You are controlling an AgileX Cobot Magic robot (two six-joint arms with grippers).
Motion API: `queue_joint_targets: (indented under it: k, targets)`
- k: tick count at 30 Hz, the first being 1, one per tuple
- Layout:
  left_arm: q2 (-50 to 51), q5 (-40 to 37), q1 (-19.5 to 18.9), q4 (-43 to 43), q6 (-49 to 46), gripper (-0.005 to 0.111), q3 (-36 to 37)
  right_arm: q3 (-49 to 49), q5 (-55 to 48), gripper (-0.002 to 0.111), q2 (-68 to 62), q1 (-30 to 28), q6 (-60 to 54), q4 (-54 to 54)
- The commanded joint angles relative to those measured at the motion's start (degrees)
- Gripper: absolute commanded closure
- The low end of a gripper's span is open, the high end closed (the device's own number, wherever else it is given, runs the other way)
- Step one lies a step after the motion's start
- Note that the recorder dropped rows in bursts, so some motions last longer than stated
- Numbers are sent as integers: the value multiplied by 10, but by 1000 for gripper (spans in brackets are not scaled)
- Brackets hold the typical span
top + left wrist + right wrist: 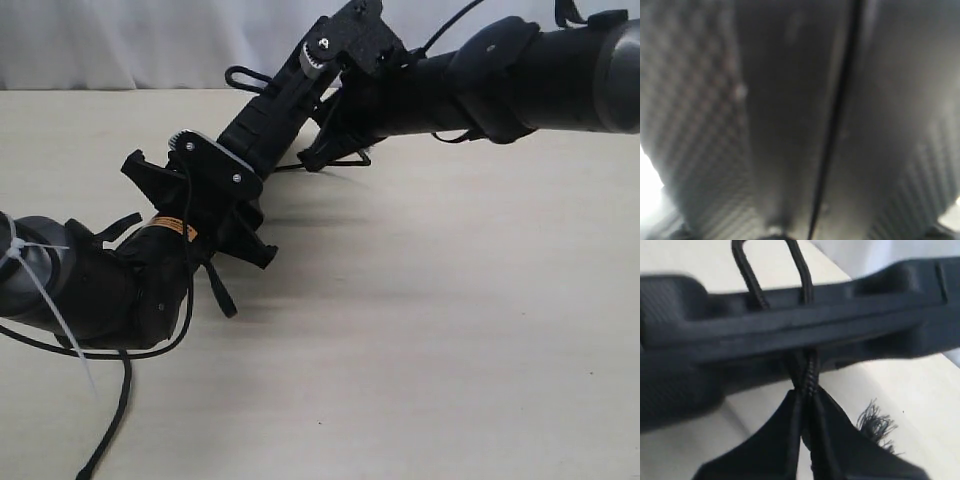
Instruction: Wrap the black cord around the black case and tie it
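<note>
Next, I open my left gripper, move it up and grab the cord's slack loop [240, 76], because my left gripper is holding the black case's lower end [252, 216], far from that loop.
The black case [272, 108] is held off the table, tilted up toward the back, seen edge-on. My left gripper [232, 212] clamps its lower end. In the left wrist view the case [765, 125] fills the blurred frame, with a thin dark groove [832, 140] running down it. My right gripper [807, 399] is shut on two twisted strands of the cord [809, 371] right under the case's edge [790, 325]. A loop of cord [747, 270] comes over that edge. The frayed end [876, 424] sticks out beside the fingers.
Pale tabletop [430, 330] stretches to the front and right, with a white curtain [120, 40] behind. A white zip tie [40, 285] and a dark line [110, 420] hang from the left arm; whether that line is cord or cable is unclear.
</note>
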State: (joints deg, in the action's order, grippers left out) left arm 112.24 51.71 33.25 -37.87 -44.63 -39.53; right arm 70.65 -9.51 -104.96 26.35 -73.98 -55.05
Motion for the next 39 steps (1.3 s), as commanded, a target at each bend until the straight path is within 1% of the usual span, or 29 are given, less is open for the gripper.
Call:
queue_joint_targets:
  k: [1, 3, 5, 6, 7, 9, 10, 11, 13, 14, 15, 17, 19, 21, 24, 28, 31, 33, 34, 35, 36, 37, 38, 39]
  targets:
    - [-2, -17, -7, 24, -9, 107, 0, 19, 7, 104, -17, 4, 3, -43]
    - [-2, -17, -7, 23, -33, 107, 0, 19, 25, 104, -21, 4, 3, -43]
    - [-2, -16, -7, 27, -35, 107, 0, 19, 54, 104, -21, 3, 12, -44]
    - [-2, -16, -7, 27, -35, 103, 0, 19, 54, 104, -21, 3, 12, -41]
    - [-2, -16, -7, 29, -35, 93, 0, 19, 54, 104, -21, 3, 12, -40]
    - [-2, -17, -7, 20, -32, 65, 0, 19, 54, 104, -23, 3, 12, -40]
    - [-2, -14, -6, 6, -32, 53, 0, 19, 56, 104, -23, 3, 12, -40]
    - [-4, -19, -4, 5, -32, 47, 0, 19, 74, 104, -23, 3, 7, -40]
    - [-15, -34, 17, 3, -36, 38, 0, 18, 95, 104, -23, 3, 3, -40]
    - [-25, -34, 31, 3, -37, 32, 0, 18, 88, 104, -23, 3, 3, -40]
    - [-31, -33, 42, -10, -37, 24, 0, 17, 87, 104, -23, 3, 3, -40]
    - [-44, -29, 45, -52, -37, 16, 0, 17, 87, 104, -23, 3, 3, -40]
    - [-79, -29, 45, -113, -37, 16, 0, 16, 87, 104, -26, 3, -3, -40]
    - [-137, -51, 45, -161, -41, 16, 0, 16, 87, 104, -37, 3, -3, -40]
    - [-187, -110, 45, -172, -54, 16, 0, 16, 91, 104, -45, 3, -6, -40]
    - [-257, -203, 45, -138, -55, 16, 0, 16, 95, 104, -52, 3, -8, -40]
    - [-273, -195, 40, -138, -55, 16, 0, 16, 95, 104, -52, 3, -8, -40]
    - [-274, -146, 24, -137, -68, 16, 0, 16, 95, 104, -52, 3, -8, -40]
    - [-276, -133, 2, -137, -69, 16, -4, 16, 95, 104, -52, 3, -8, -40]
    - [-276, -173, -23, -141, -70, 17, -19, 16, 95, 104, -52, 3, -8, -40]
    - [-276, -258, -56, -143, -70, 16, -42, 16, 95, 104, -52, 3, -8, -40]
    - [-274, -374, -96, -143, -70, 16, -72, 16, 95, 104, -52, 3, -8, -40]
    - [-269, -473, -133, -143, -70, 16, -107, 16, 95, 104, -52, 3, -8, -40]
    - [-260, -531, -168, -143, -59, 16, -143, 16, 95, 104, -52, 3, -8, -40]
